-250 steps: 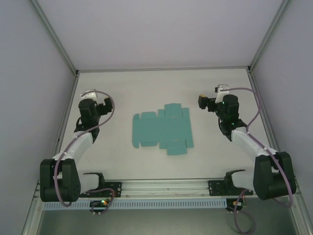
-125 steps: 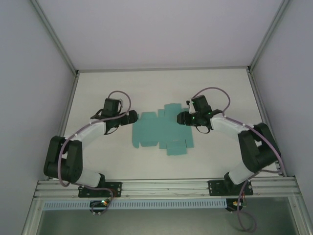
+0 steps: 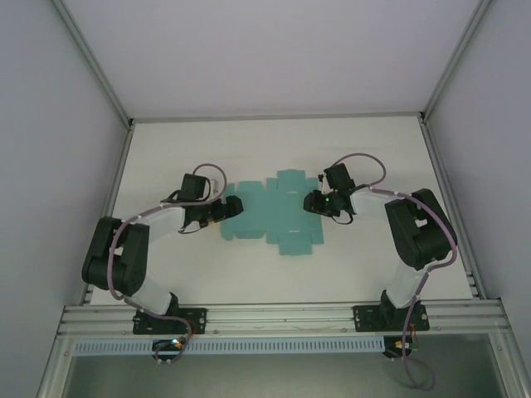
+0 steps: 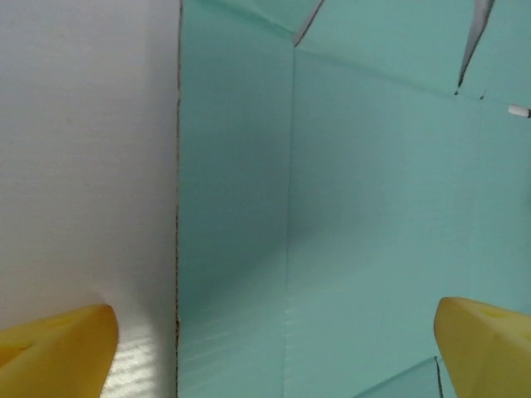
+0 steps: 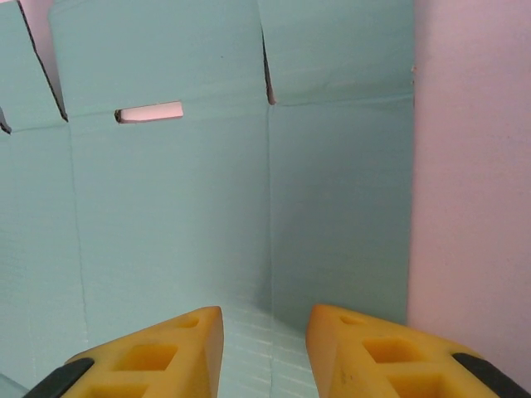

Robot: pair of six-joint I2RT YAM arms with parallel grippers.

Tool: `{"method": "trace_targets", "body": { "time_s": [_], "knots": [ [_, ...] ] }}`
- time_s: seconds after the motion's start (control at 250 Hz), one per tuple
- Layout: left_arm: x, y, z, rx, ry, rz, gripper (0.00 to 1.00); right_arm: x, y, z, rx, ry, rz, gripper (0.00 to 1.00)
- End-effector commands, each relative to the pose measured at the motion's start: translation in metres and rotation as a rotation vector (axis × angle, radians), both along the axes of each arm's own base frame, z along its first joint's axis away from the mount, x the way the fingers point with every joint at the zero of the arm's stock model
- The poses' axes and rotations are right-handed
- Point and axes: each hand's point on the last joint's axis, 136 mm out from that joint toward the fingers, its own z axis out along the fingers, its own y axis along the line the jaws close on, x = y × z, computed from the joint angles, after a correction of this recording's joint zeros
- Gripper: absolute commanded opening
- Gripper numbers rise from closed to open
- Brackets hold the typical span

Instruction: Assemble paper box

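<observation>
I should pinch the sheet's opposite edge (image 3: 322, 227) with my right gripper and turn the sheet's wide panel (image 3: 252, 209), now pointing at my left gripper, until it faces the bar.
The paper box is a flat teal die-cut sheet (image 3: 274, 217) lying unfolded mid-table, flaps spread. My left gripper (image 3: 222, 207) is low at the sheet's left edge, open wide. In the left wrist view its yellow fingertips (image 4: 62, 348) straddle that edge of the sheet (image 4: 373, 207), left gripper (image 4: 274, 332). My right gripper (image 3: 309, 201) is low over the sheet's right side. In the right wrist view the right gripper (image 5: 265, 319) has its jaws narrowed either side of a crease in the sheet (image 5: 166, 207), a gap still between them and nothing pinched. A small slot (image 5: 149, 112) is cut in the card.
White tabletop (image 3: 373, 265) surrounds the sheet, bare to its left (image 4: 83, 166) and right (image 5: 473, 166). Grey enclosure walls (image 3: 50, 166) stand on three sides. The aluminium rail (image 3: 282, 315) with both arm bases runs along the near edge.
Both arms swung in from the table's sides and dropped to the sheet's left and right edges. The right jaws have narrowed a lot. The sheet has shifted slightly.
</observation>
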Motion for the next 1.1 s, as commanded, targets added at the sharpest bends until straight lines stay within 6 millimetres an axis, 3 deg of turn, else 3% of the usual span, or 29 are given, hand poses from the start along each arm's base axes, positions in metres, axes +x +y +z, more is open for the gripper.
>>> {"method": "trace_targets", "body": {
  "time_s": [0.0, 0.096, 0.268, 0.431, 0.639, 0.871, 0.918, 0.978, 1.094],
  "knots": [
    [-0.001, -0.025, 0.005, -0.158, 0.007, -0.049, 0.93, -0.047, -0.025, -0.056, -0.104, 0.211, -0.039, 0.36],
    [0.005, -0.031, 0.003, -0.194, 0.005, -0.053, 0.84, -0.048, -0.026, -0.056, -0.104, 0.198, -0.034, 0.36],
    [0.014, -0.054, 0.027, -0.341, -0.058, -0.112, 0.5, -0.05, -0.025, -0.058, -0.093, 0.187, -0.021, 0.37],
    [0.023, -0.055, 0.052, -0.345, -0.14, -0.12, 0.0, -0.04, -0.019, -0.041, -0.057, 0.122, -0.008, 0.42],
    [0.021, -0.039, 0.088, -0.253, -0.279, -0.113, 0.0, -0.022, -0.023, 0.021, -0.01, -0.068, 0.006, 0.48],
    [0.006, -0.039, 0.139, -0.308, -0.448, -0.17, 0.0, -0.016, -0.027, 0.085, 0.166, -0.278, 0.02, 0.78],
    [0.001, -0.043, 0.154, -0.342, -0.496, -0.207, 0.0, -0.016, -0.029, 0.091, 0.233, -0.301, 0.019, 0.8],
    [-0.007, -0.048, 0.173, -0.39, -0.54, -0.245, 0.0, -0.017, -0.031, 0.115, 0.318, -0.373, 0.038, 0.86],
    [-0.018, -0.052, 0.208, -0.47, -0.611, -0.294, 0.0, -0.018, -0.037, 0.132, 0.39, -0.411, 0.05, 0.93]
  ]
}}
